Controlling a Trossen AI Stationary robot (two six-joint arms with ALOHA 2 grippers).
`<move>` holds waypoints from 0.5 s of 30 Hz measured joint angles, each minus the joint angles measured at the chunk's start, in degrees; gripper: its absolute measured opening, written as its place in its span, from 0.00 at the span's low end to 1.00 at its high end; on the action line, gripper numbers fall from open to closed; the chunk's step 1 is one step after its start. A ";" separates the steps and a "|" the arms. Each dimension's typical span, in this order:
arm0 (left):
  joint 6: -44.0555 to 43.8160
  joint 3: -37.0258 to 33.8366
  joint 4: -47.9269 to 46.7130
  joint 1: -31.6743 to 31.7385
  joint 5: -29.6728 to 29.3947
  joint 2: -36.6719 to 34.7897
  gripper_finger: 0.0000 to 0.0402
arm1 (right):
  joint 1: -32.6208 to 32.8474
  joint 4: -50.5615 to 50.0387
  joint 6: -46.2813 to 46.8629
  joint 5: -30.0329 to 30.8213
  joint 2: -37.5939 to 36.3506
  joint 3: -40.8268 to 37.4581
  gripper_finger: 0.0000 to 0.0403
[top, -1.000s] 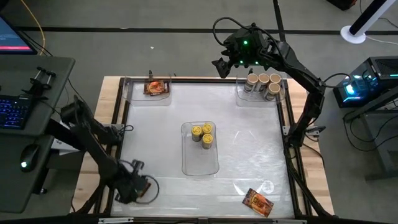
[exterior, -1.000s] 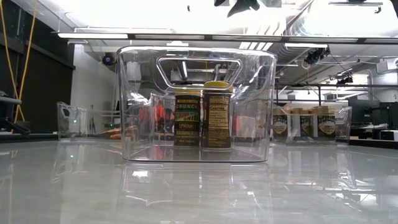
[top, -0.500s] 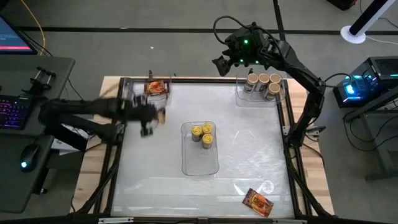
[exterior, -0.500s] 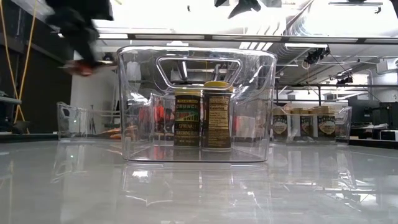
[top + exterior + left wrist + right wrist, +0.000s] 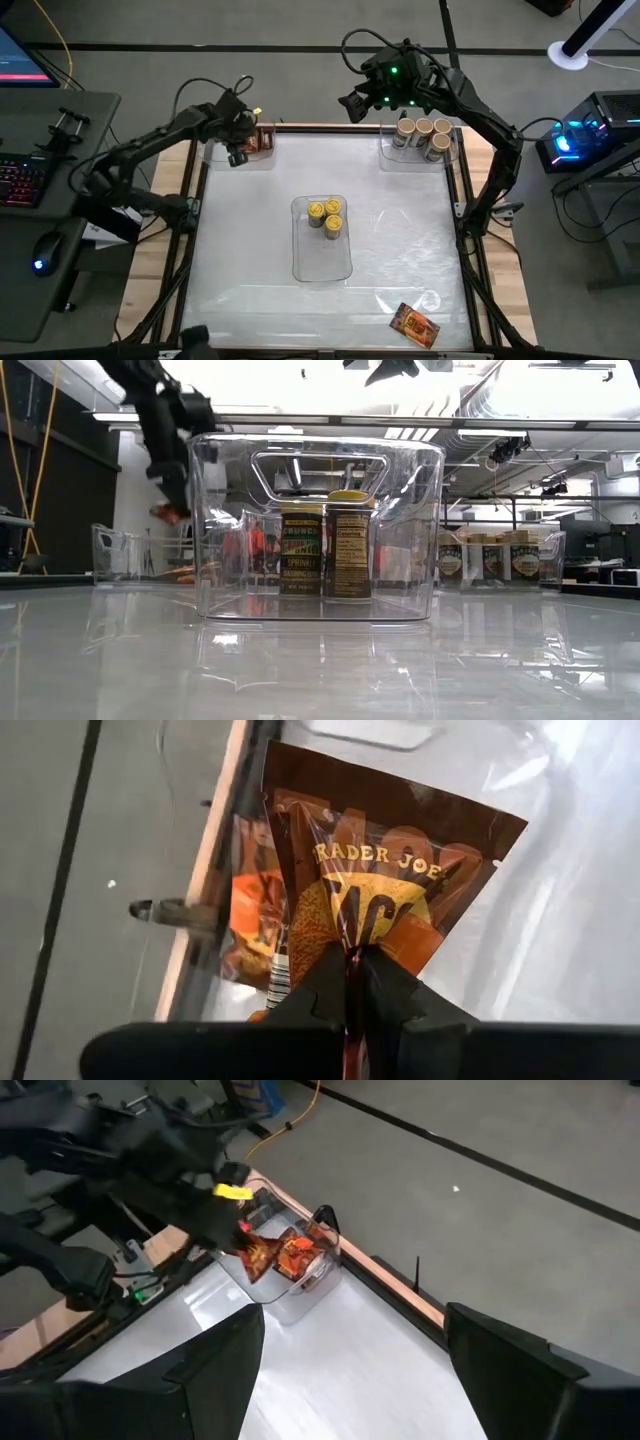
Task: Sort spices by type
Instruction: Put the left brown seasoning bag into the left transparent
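Observation:
The foil packet [image 5: 258, 1257] is hanging next to the second packet above the open tray, so the robot's left gripper should keep going down and let go inside the tray's rim [image 5: 268, 1287].
My left gripper [image 5: 350, 988] is over the far-left clear tray [image 5: 222, 155], shut on an orange-red foil packet [image 5: 392, 870]. A second packet [image 5: 252, 925] lies inside that tray. A third packet [image 5: 414, 324] lies flat on the table near the near-right corner. Three yellow-lidded jars [image 5: 325, 215] stand in the centre tray [image 5: 322, 262]. Several beige-lidded jars [image 5: 425, 135] stand in the far-right tray. My right gripper [image 5: 350, 1370] hovers open above the far edge, left of the beige-lidded jars. My left gripper pinches the packet's near edge [image 5: 350, 942] between its two fingers, coming from above and pointing down. The packet hangs below the fingers over the far-left tray, seen also in the right wrist view [image 5: 255, 1255]. Whether its lower end touches the tray I cannot tell.
The table has a raised dark frame [image 5: 465, 215] around a glossy white top. A desk with keyboard [image 5: 25, 180] and mouse stands off the left side; electronics [image 5: 575, 140] sit off the right. Bare tabletop lies between the centre tray and the side edges.
My left arm has swung fast from the table's near-left corner up and across to the far-left tray, carrying the packet with it. The packet now hangs over that tray. My right arm has kept still.

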 joint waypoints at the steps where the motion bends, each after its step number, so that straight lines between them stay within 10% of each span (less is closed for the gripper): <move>1: 0.62 -0.64 1.79 0.71 0.21 1.02 0.00 | 0.21 0.00 -0.02 0.48 0.00 0.00 0.75; 15: 2.65 -1.67 5.43 0.47 6.58 8.60 0.00 | 1.09 -0.90 -0.02 3.14 0.00 0.00 0.75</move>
